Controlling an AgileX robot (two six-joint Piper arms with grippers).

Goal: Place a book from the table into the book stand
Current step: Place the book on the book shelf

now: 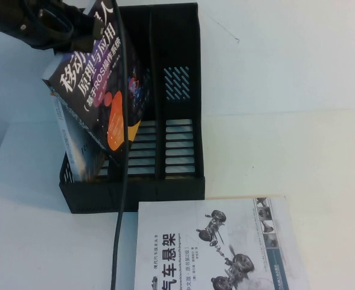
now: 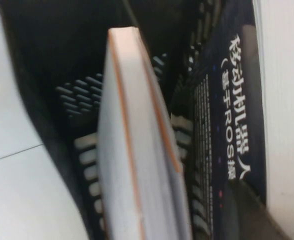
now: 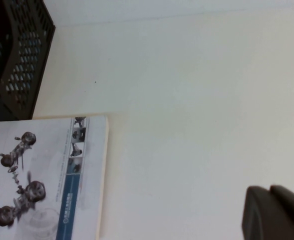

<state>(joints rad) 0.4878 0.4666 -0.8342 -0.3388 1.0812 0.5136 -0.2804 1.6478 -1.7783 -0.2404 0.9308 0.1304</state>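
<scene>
I can see the dark navy book's lower end (image 1: 118,152) inside the middle compartment (image 1: 143,153), so I should keep tilting the book upright with my left gripper until it stands there, then let go.
My left gripper (image 1: 81,35) is at the back left, shut on the top edge of the dark navy book (image 1: 99,90). The book hangs tilted, with its lower end inside the black book stand (image 1: 186,184), over the left and middle compartments. In the left wrist view the book's cover (image 2: 232,100) runs beside a dark finger (image 2: 247,210) pressed on it. My right gripper (image 3: 274,215) shows only in the right wrist view, shut and empty above the bare white table (image 1: 286,90).
A white-and-orange book (image 1: 75,151) stands in the stand's left compartment and also shows in the left wrist view (image 2: 132,150). A white book with grey mechanical drawings (image 1: 214,248) lies flat in front of the stand. A black cable (image 1: 122,199) hangs across the stand.
</scene>
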